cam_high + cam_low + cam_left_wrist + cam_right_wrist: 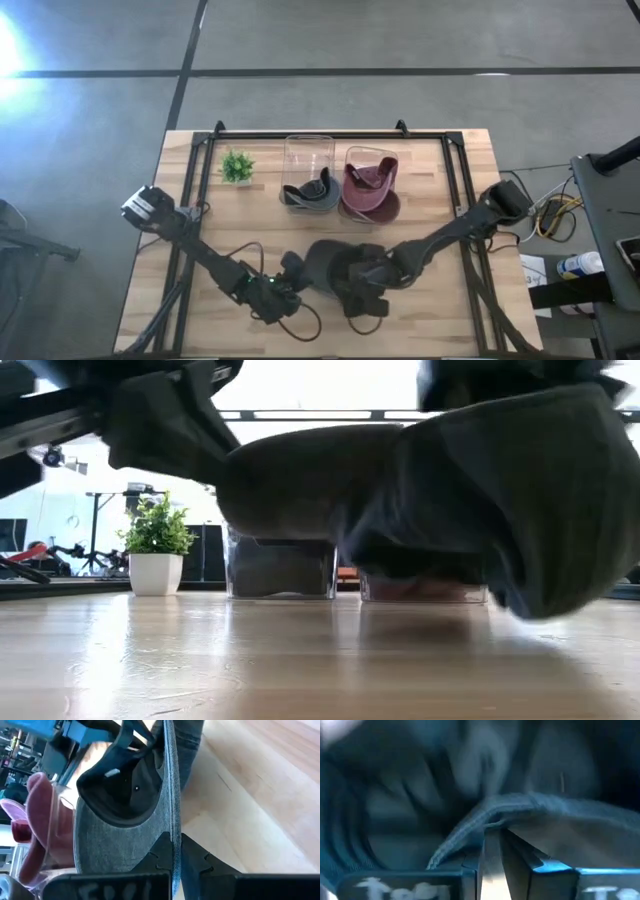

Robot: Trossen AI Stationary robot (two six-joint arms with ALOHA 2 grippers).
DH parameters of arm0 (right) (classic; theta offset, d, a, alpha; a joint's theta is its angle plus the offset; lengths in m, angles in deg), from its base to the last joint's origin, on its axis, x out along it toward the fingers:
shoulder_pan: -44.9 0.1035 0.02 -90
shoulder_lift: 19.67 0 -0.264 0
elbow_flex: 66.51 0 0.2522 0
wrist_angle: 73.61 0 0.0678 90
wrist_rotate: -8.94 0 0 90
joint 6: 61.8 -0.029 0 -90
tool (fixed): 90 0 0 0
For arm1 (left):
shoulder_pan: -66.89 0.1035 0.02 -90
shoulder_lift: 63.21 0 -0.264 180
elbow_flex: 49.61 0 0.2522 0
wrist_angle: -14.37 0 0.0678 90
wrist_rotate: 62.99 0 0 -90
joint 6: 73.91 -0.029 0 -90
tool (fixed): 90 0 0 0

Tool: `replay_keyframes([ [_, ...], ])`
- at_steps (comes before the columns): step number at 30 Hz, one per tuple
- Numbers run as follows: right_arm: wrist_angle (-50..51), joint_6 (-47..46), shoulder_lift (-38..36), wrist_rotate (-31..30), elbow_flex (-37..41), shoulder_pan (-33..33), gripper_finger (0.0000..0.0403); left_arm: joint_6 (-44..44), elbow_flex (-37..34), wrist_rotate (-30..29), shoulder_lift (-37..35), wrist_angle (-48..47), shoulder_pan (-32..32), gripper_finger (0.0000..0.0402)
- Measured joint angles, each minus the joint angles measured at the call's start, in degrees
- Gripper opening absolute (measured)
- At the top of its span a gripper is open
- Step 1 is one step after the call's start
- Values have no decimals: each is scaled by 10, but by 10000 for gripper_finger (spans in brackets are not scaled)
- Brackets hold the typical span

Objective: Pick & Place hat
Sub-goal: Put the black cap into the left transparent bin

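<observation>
The dark grey cap's top (131,790) is wide open behind the cap's visor. Next, my right gripper tucks the cap's back edge (535,802) inside before my left gripper carries the cap over.
A dark grey cap (325,265) is held between both grippers above the near middle of the table. In the low view the cap (450,490) hangs clear of the wood. My left gripper (290,292) is shut on it from the cap's left, and my right gripper (365,288) is shut on it from the cap's right. The left wrist view shows the cap's brim and its dark inside (125,785). My left gripper pinches the edge of the cap's stiff brim (172,827) between its two fingers, which lie roughly level. The cap is lifted clear of the table. My right gripper pinches a folded edge of the cap's grey cloth (485,817) between its two fingers. The cap fills that view, so which part of it this is cannot be told.
Two clear containers stand at the far middle: one (308,160) holds a grey cap, the other (372,160) a maroon hat. A small potted plant (237,167) stands far left. A black frame (330,135) runs round the table.
</observation>
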Motion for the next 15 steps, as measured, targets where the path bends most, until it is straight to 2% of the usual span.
replay_keyframes([
  [4, -45, 1, 15, -3, -10, -27, 50, -15, 13, 13, 0, 2, 13, 9],
  [9, -78, -13, 10, -66, -39, -51, 48, -21, 16, 74, 0, -3, 11, 9],
  [12, -70, -62, 21, -91, -40, -68, 49, -25, 16, 74, 0, -2, 7, 9],
  [15, -69, -79, 36, -83, -33, -80, 49, -25, 16, 65, 0, -10, 7, 9],
])
